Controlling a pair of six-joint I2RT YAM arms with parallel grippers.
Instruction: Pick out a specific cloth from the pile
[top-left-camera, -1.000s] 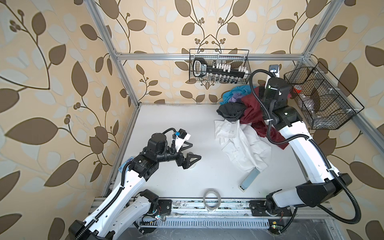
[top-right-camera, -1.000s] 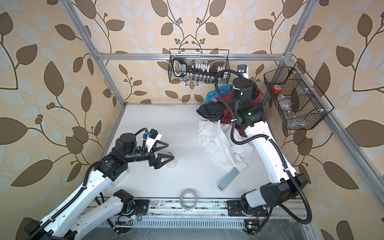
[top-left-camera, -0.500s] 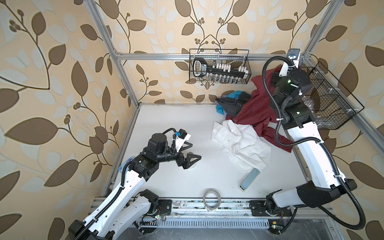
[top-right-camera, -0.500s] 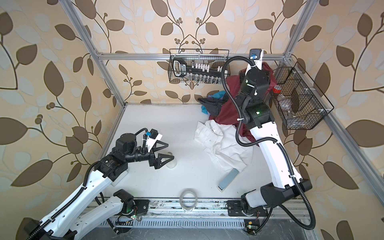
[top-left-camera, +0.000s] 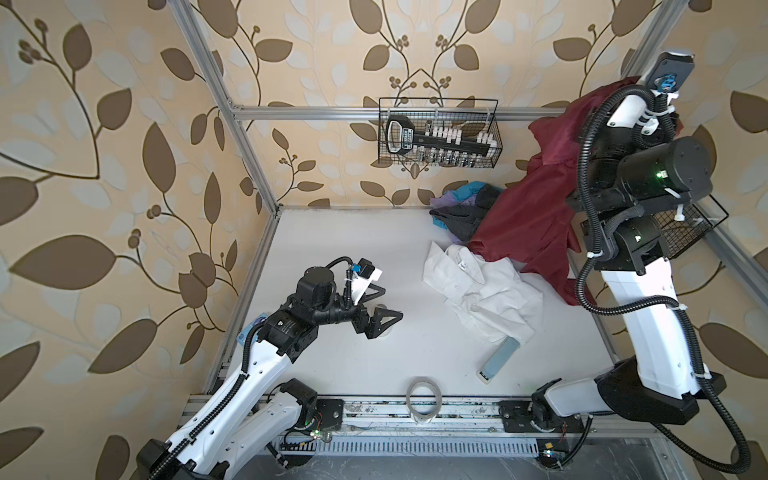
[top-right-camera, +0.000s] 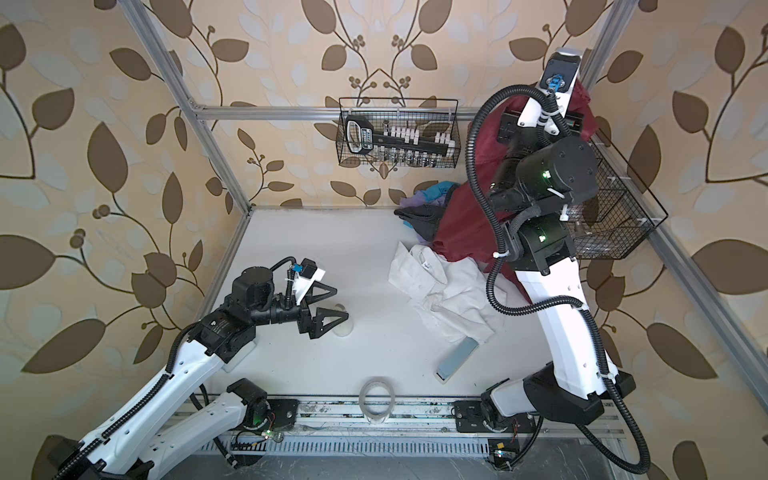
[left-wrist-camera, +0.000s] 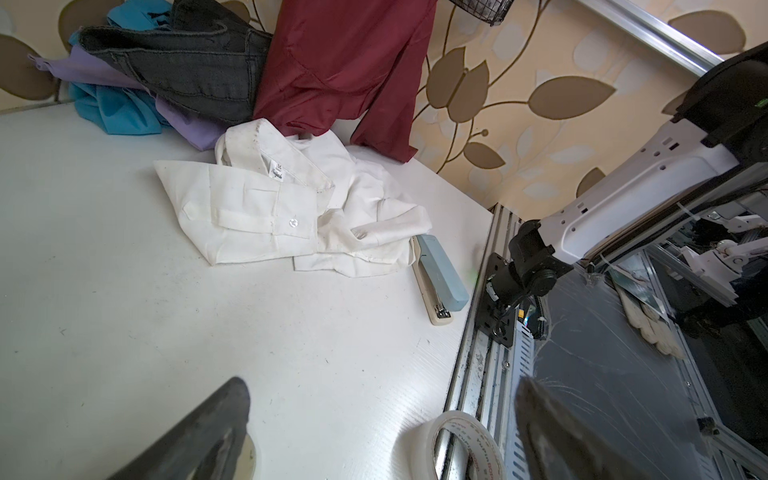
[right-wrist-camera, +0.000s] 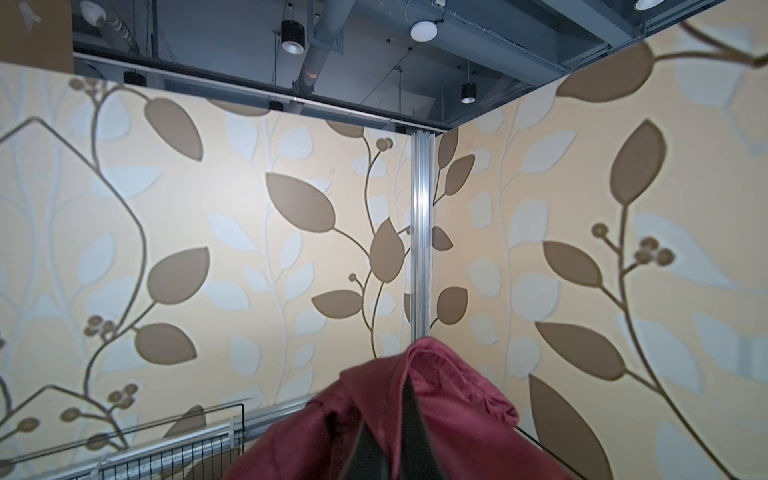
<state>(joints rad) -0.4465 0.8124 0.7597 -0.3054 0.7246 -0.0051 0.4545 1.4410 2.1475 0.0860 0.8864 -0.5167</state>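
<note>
My right gripper should lay the cloth over the white shirt (top-left-camera: 478, 281) and take another fold, because it is raised high and the maroon cloth's lower end (top-left-camera: 489, 240) still lies on the pile.
The cloth (top-left-camera: 536, 216), a large maroon garment, hangs from my right gripper (right-wrist-camera: 384, 403), which is raised high in the back right corner and shut on its top fold. Its lower end (left-wrist-camera: 340, 62) still drapes onto the pile (top-left-camera: 461, 208) of turquoise, lavender and dark grey pieces at the back of the table. It also touches the white shirt (top-left-camera: 478, 291) in front of the pile. In both top views the right jaws are hidden behind the wrist. My left gripper (top-left-camera: 390, 303) hovers open over the left middle of the table with nothing between its fingers.
A light blue stapler (top-left-camera: 498, 357) lies just in front of the shirt. A roll of clear tape (top-left-camera: 423, 397) sits at the table's front edge. A wire basket with tools (top-left-camera: 436, 133) hangs on the back wall. Another wire basket (top-left-camera: 685, 224) hangs on the right wall.
My right arm has risen toward the back right corner, lifting the maroon cloth up off the pile. The white shirt is still in about the same place. The left arm has not moved.
</note>
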